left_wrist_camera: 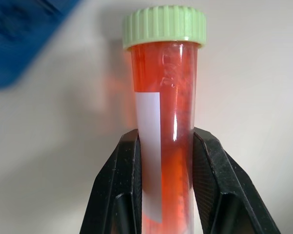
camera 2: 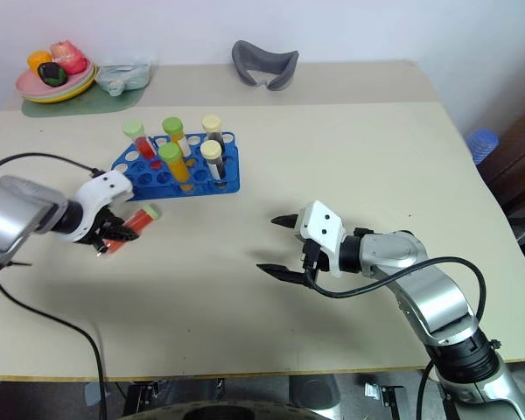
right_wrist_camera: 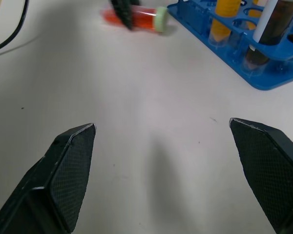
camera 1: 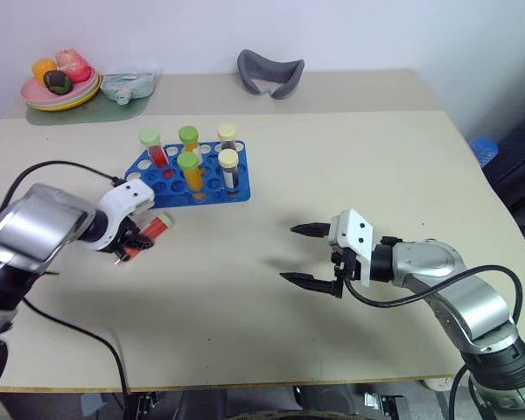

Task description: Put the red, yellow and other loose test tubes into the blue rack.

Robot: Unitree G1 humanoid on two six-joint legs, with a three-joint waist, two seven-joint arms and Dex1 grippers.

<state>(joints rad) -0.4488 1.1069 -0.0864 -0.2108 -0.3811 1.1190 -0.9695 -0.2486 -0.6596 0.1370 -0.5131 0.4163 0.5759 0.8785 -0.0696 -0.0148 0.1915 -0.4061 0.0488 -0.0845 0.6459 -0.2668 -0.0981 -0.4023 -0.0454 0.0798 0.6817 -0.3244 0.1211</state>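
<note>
The red test tube (camera 1: 155, 228) is lying almost flat with its cap toward the blue rack, so the robot's left gripper should pick it up and turn it upright before lowering it into an open hole (camera 1: 160, 187).
My left gripper (camera 1: 138, 239) is shut on a red test tube (camera 1: 156, 227) with a pale-green cap, held slanted just in front of the blue rack (camera 1: 169, 189), cap toward the rack. In the left wrist view both black fingers (left_wrist_camera: 124, 185) clamp the red tube (left_wrist_camera: 166, 92) around its middle. The rack holds several upright tubes with red, yellow and dark liquid. My right gripper (camera 1: 302, 255) hangs open and empty over the table's middle, pointing left. The right wrist view shows the red tube (right_wrist_camera: 141, 17) and the rack (right_wrist_camera: 263, 80) beyond its spread fingers.
A grey curved pad (camera 1: 269, 74) lies at the table's far edge. At the far left corner stand a plate (camera 1: 59, 96) of toy fruit and a clear bag (camera 1: 127, 85). A black cable (camera 1: 66, 166) loops by my left arm.
</note>
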